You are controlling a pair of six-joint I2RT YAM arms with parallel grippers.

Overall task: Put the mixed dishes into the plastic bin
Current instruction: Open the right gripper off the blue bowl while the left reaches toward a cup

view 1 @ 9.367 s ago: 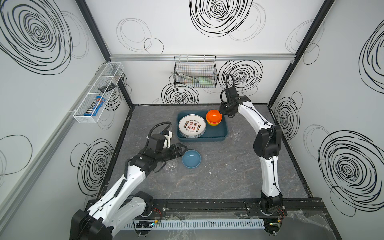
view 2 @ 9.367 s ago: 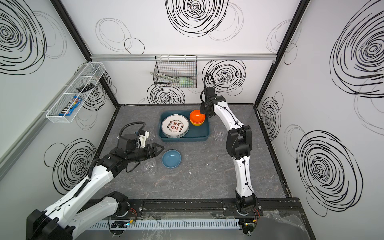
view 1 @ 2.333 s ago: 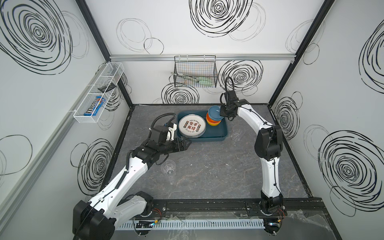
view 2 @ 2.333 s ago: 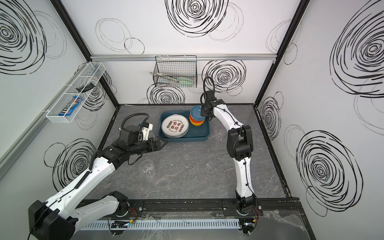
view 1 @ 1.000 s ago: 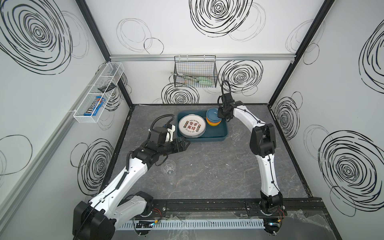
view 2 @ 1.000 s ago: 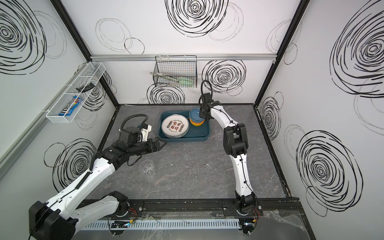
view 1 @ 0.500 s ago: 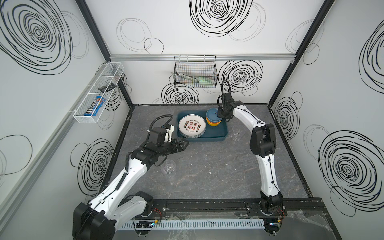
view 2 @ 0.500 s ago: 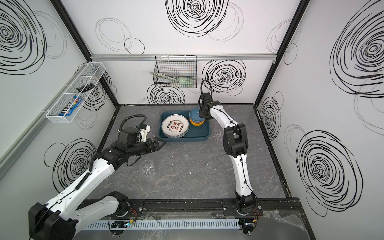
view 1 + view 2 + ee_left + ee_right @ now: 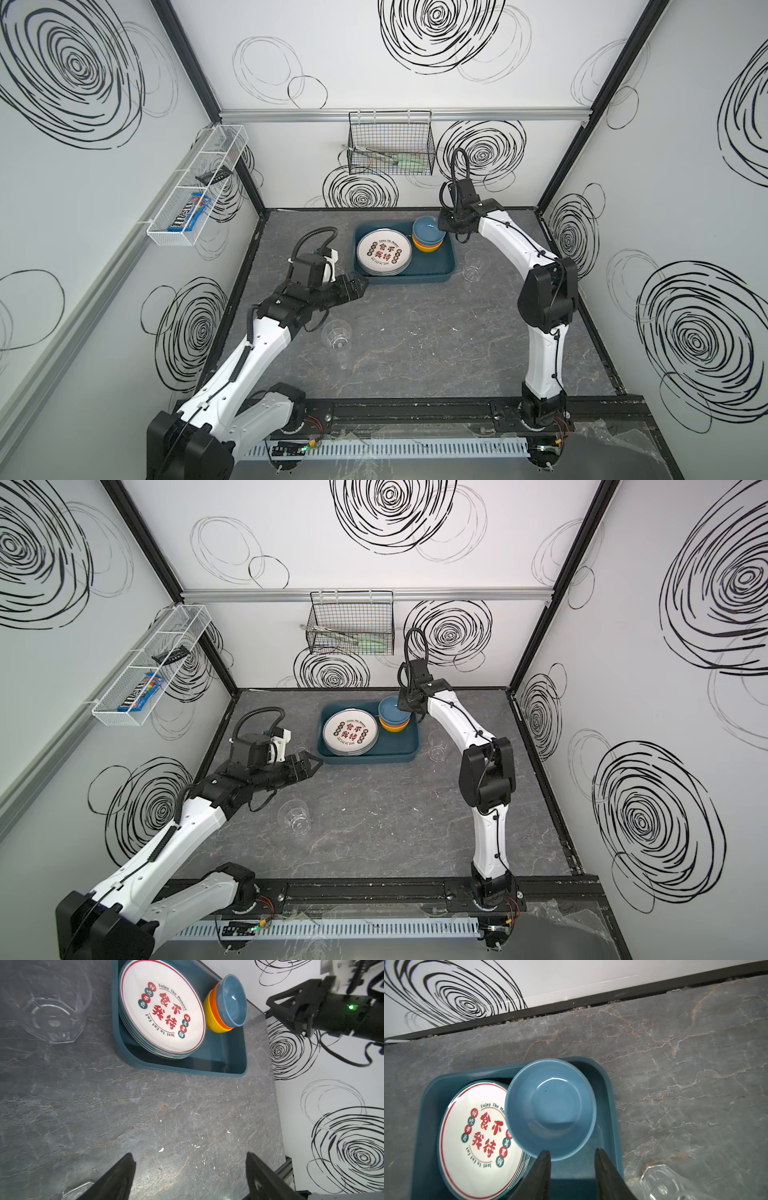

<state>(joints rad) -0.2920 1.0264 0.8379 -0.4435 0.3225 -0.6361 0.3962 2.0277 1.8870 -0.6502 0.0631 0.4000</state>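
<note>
I need to reach for the tumbler [image 9: 56, 1020] by the plates with my left gripper, take its rim [image 9: 89, 994] and pass it over, because it stands across the bin from my right gripper.
The teal plastic bin [image 9: 432, 268] [image 9: 397, 750] stands at the back of the table. It holds a stack of white plates [image 9: 384, 252] [image 9: 164, 1012] [image 9: 475, 1132] and a blue bowl [image 9: 428, 230] [image 9: 392, 710] [image 9: 232, 1001] [image 9: 550, 1105] nested on orange and yellow bowls. My right gripper [image 9: 439, 224] [image 9: 572, 1152] hovers at the blue bowl's rim, open, with nothing between its fingers. My left gripper [image 9: 361, 284] [image 9: 190, 1157] is open wide over bare table, just in front of the bin's near left corner. Clear tumblers stand on the table: one [image 9: 337, 336] by the left arm, one [image 9: 473, 266] [image 9: 670, 1184] right of the bin, one [image 9: 52, 1007] left of it.
A black wire basket [image 9: 390, 151] hangs on the back wall above the bin. A white wire tray [image 9: 195, 187] is fixed to the left wall. Dark frame rails edge the grey stone table [image 9: 436, 345].
My right gripper's jaws have parted and let go of the blue bowl, which now rests on the stacked bowls. The left arm has barely shifted.
</note>
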